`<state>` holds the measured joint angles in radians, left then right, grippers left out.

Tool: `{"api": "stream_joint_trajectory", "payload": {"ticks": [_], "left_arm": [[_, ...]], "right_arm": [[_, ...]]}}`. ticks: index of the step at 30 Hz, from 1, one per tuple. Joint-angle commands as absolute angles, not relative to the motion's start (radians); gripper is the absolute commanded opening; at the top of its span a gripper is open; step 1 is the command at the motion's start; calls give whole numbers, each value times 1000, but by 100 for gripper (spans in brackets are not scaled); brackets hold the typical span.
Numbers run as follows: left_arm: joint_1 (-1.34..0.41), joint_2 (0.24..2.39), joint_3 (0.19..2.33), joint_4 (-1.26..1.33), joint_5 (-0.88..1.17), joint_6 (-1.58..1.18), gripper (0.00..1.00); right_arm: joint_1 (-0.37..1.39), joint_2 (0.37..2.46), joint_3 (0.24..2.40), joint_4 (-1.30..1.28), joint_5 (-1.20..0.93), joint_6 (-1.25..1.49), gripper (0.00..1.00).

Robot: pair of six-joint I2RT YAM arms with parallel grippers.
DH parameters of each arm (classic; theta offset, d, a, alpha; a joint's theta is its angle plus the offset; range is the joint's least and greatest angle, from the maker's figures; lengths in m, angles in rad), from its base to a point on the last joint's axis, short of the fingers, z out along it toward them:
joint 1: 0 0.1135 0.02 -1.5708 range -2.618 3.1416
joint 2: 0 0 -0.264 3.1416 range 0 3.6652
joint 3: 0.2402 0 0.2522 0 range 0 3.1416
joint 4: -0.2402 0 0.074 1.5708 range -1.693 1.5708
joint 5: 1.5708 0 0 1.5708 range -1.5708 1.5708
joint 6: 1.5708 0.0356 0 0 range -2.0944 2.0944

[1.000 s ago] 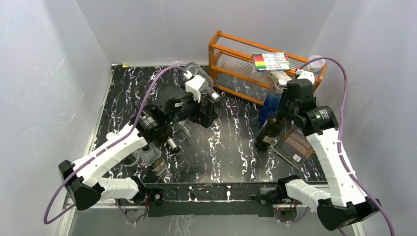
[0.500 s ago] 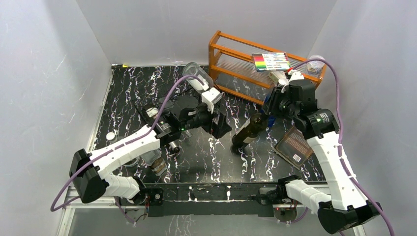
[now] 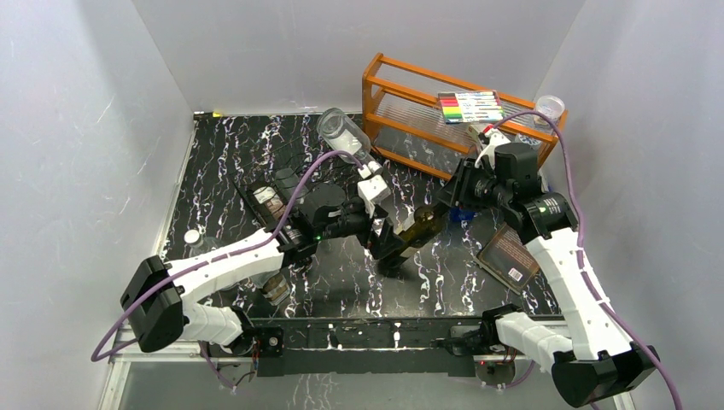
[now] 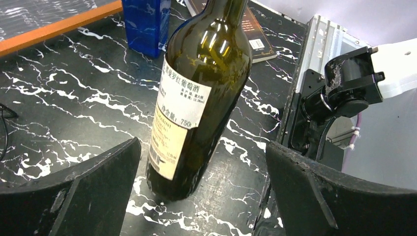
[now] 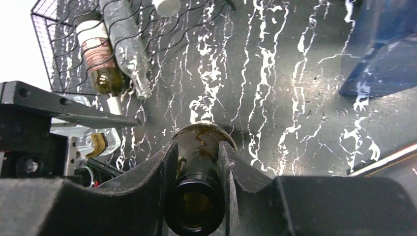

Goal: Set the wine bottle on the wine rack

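Note:
The open fingers of my left gripper have not yet reached the wine bottle's lower body (image 4: 177, 152), so my right gripper should keep its hold on the neck (image 5: 195, 204) until my left gripper closes there.
The dark green wine bottle (image 3: 420, 227) with a cream label leans over on the black marble table, its base low and its neck up to the right. My right gripper (image 3: 459, 198) is shut on the neck, and the right wrist view (image 5: 197, 147) looks down the open mouth. My left gripper (image 3: 391, 243) is open, one finger on each side of the bottle's base without touching it (image 4: 204, 196). The bottle takes up the middle of the left wrist view (image 4: 196, 98). The black wire wine rack (image 5: 46, 29) lies at the left and holds other bottles. The left arm partly hides it in the top view (image 3: 256, 201).
An orange wooden shelf (image 3: 410, 85) stands at the back right with a marker pack (image 3: 470, 107) on top. A blue box (image 4: 145, 24) and a book (image 3: 512, 252) lie by the right arm. A clear jar (image 3: 341, 132) sits behind the left arm.
My right gripper has carried the bottle leftward and tilted it further. My left arm has swung right, and its open fingers now stand on either side of the bottle's base.

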<state>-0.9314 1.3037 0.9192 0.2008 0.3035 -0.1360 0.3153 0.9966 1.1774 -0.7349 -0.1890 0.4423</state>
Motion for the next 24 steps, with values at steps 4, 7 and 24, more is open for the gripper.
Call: {"api": "stream_joint_trajectory", "payload": {"ticks": [4, 7, 24], "left_arm": [[-945, 1329, 853, 322, 417, -81, 97], [-954, 1354, 848, 327, 476, -61, 96], [-953, 1456, 855, 371, 374, -143, 98]], "right_arm": [[313, 948, 1174, -565, -357, 498, 0], [313, 943, 1168, -547, -391, 517, 0], [313, 902, 1117, -487, -513, 547, 0]]}}
